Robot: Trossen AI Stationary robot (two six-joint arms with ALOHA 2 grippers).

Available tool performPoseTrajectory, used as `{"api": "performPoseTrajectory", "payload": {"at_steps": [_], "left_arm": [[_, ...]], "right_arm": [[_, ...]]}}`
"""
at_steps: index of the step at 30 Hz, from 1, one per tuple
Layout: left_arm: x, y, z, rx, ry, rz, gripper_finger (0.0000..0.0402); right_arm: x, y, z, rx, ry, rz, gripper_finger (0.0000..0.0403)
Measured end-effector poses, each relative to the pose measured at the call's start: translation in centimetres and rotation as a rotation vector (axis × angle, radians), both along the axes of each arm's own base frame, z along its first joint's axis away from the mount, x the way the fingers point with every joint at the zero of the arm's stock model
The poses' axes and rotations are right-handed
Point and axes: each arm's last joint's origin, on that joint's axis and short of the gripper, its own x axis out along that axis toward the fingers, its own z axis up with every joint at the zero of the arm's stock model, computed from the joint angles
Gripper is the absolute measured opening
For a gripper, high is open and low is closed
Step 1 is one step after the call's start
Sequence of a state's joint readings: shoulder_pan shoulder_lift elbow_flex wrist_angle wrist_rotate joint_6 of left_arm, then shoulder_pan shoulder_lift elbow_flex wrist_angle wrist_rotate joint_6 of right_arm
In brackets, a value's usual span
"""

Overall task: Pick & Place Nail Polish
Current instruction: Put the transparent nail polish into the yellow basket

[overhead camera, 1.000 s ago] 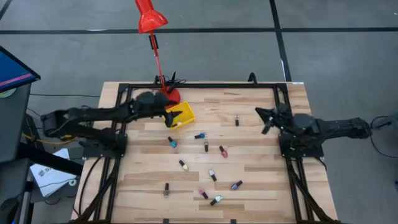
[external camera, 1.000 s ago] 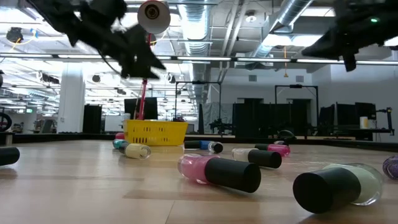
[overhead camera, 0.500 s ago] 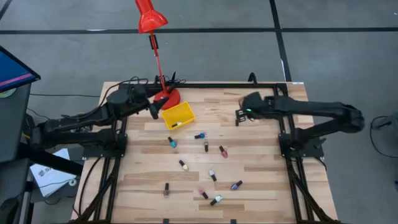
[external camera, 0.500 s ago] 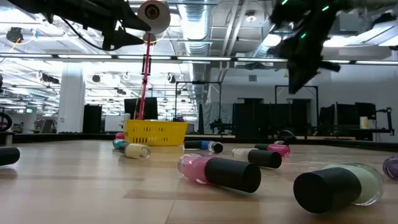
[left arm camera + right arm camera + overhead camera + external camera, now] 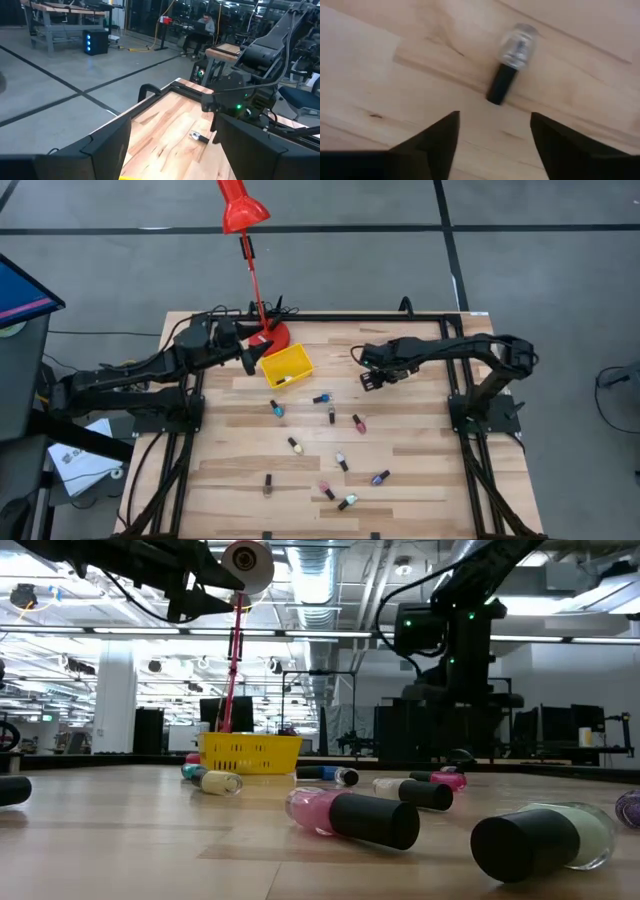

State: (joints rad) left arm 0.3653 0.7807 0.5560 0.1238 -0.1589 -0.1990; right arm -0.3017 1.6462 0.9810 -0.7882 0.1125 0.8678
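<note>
My right gripper should come down farther before it closes on the bottle's cap [image 5: 501, 84], because the clear bottle [image 5: 512, 62] still lies below and beyond the gripper's fingers with the dark cap nearest.
A clear nail polish bottle [image 5: 512, 60] with a dark cap lies on its side on the wood, far right of centre; it also shows in the left wrist view [image 5: 199, 136]. My right gripper [image 5: 368, 372] [image 5: 492, 135] hangs over it, pointing down, open, with the bottle just beyond its fingertips and untouched. Several more nail polish bottles lie scattered mid-table, such as a blue one [image 5: 322, 398] and a pink one [image 5: 358, 423]. One lies in the yellow tray [image 5: 296, 358]. My left gripper [image 5: 245, 352] [image 5: 170, 165] waits open beside the tray's left side.
A red lamp stands with its base [image 5: 272, 333] just behind the yellow tray, and its pole leans over the far edge. A black frame [image 5: 330, 318] rims the table. Bare wood lies along the near left [image 5: 220, 480]. In the low view, pink [image 5: 350, 815] and pale [image 5: 545, 838] bottles lie close.
My right gripper has swung from the table's right edge toward the middle and come down over the clear bottle. My left gripper has risen from over the yellow tray, then kept still. No bottle has moved.
</note>
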Motion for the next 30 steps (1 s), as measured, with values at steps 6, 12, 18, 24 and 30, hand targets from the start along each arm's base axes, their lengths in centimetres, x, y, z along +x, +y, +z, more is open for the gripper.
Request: {"api": "performPoseTrajectory", "payload": {"at_steps": [6,12,18,24,30], "left_arm": [[0.0,0.0,0.0,-0.001,0.001,0.000,0.0289],[0.0,0.0,0.0,-0.002,0.004,0.000,0.0289],[0.0,0.0,-0.1,-0.005,0.011,0.000,0.0289],[0.0,0.0,-0.2,-0.007,0.018,0.000,0.0289],[0.0,0.0,-0.2,-0.009,0.023,0.000,0.0289]], "right_arm": [[0.4,-0.9,-1.5,0.015,0.018,-0.012,0.0248],[0.9,-1.8,-3.6,0.067,0.044,0.014,0.0232],[0.8,-2.2,-4.2,0.090,0.063,0.001,0.0190],[0.8,-2.6,-4.3,0.097,0.051,-0.020,0.0099],[0.8,-2.7,-4.3,0.089,0.044,-0.008,0.0018]]}}
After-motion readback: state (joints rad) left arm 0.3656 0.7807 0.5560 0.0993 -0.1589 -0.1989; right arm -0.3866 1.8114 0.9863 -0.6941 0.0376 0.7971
